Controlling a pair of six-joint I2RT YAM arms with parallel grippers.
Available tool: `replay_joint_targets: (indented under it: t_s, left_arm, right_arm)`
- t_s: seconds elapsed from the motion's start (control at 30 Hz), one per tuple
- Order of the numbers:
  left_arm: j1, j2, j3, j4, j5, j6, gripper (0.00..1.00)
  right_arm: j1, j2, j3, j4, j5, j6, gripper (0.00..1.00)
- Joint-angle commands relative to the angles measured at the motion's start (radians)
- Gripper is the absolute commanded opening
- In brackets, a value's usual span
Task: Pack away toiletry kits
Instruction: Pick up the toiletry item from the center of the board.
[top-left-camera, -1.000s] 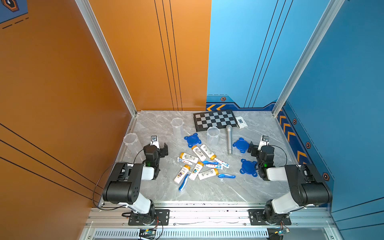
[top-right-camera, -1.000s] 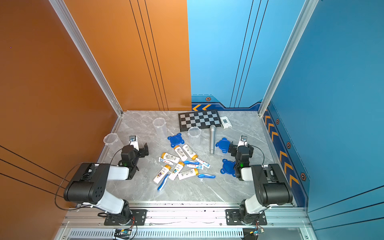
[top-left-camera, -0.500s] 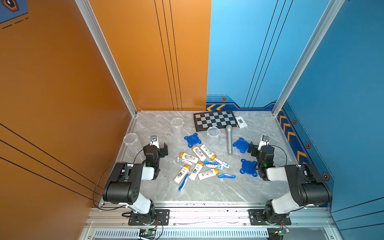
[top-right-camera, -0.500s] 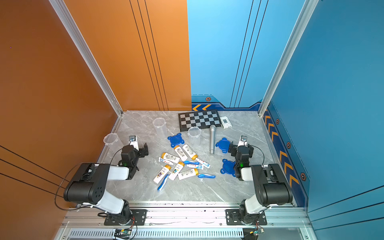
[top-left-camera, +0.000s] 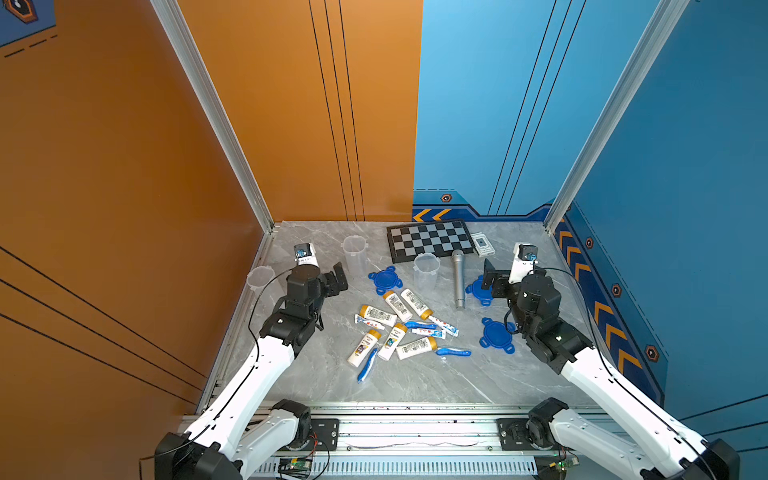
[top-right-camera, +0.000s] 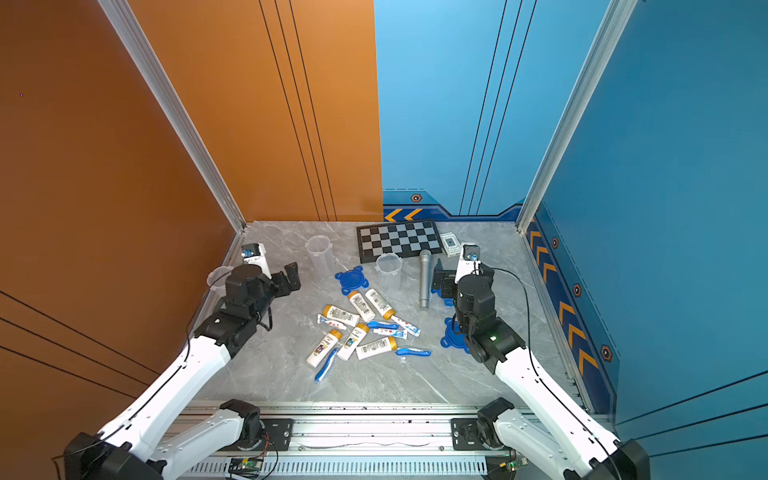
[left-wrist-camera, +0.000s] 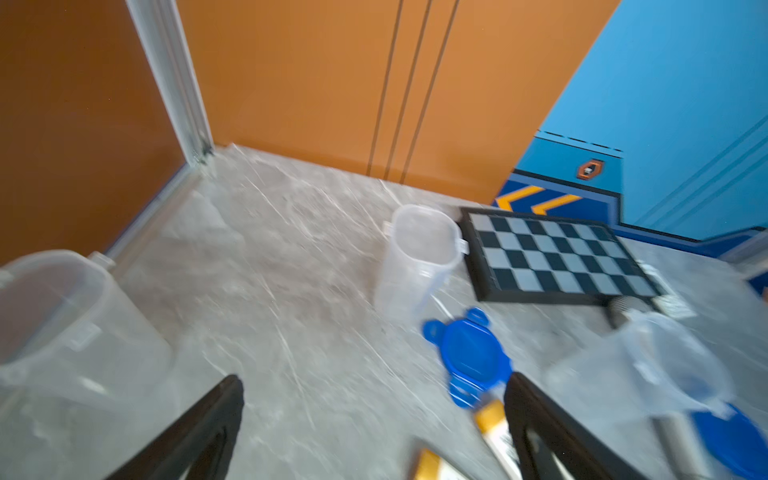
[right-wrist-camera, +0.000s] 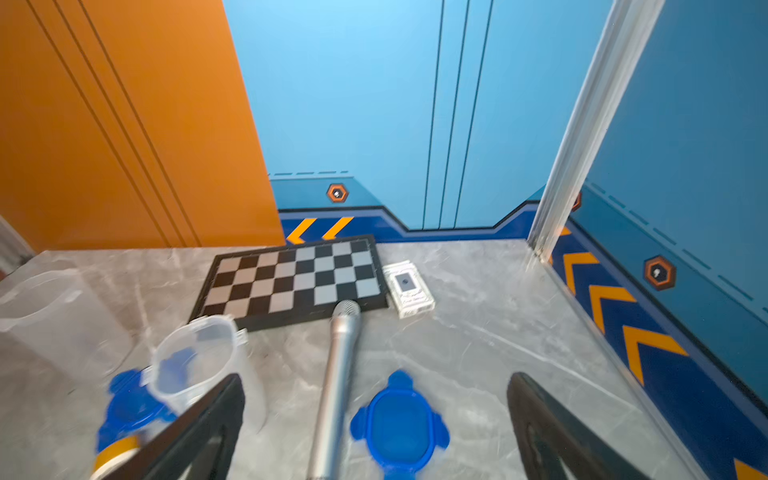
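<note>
Marble shows along both sides of the white bottle at the blue toothbrush's tip (top-left-camera: 418, 346). My left gripper should keep going over its body (top-left-camera: 412, 348) and close there.
The toiletry kits lie loose mid-table: several white bottles (top-left-camera: 392, 328) with orange caps, blue toothbrushes (top-left-camera: 368, 365) and toothpaste tubes (top-left-camera: 444, 326). Three clear cups stand open: one at the back (top-left-camera: 354, 253), one in the middle (top-left-camera: 427, 272), one by the left wall (top-left-camera: 259, 282). Blue lids (top-left-camera: 385, 279) (top-left-camera: 496, 336) lie flat. My left gripper (top-left-camera: 337, 277) (left-wrist-camera: 374, 382) hovers open and empty left of the pile. My right gripper (top-left-camera: 491, 275) (right-wrist-camera: 376, 380) is open and empty above a third lid (right-wrist-camera: 399, 424).
A chessboard (top-left-camera: 430, 241) and a small card box (top-left-camera: 482, 244) lie at the back. A silver microphone (top-left-camera: 458, 282) lies between the middle cup and my right gripper. Orange and blue walls close in the marble table (top-left-camera: 316, 386) on three sides.
Both arms have unfolded from their tucked pose, and both grippers have risen and shifted toward the back. Both wrist views are blurred. Nothing on the table has moved.
</note>
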Motion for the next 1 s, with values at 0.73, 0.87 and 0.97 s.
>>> replay_joint_targets:
  t_s: [0.73,0.87,0.97]
  left_arm:
    - [-0.507,0.592,0.439,-0.703,0.397,0.129,0.96]
    - [-0.547,0.733,0.482,-0.703,0.349,0.235,0.93]
    - [-0.56,0.801,0.518,-0.703,0.332,0.302,0.9]
  right_arm:
    - [0.023,0.105,-0.003,-0.718,-0.52,0.784,1.0]
    - [-0.002,0.056,-0.049,-0.716,-0.531,0.819,1.0]
    - [0.0,0.016,-0.089,-0.702,-0.526,0.852,1.0]
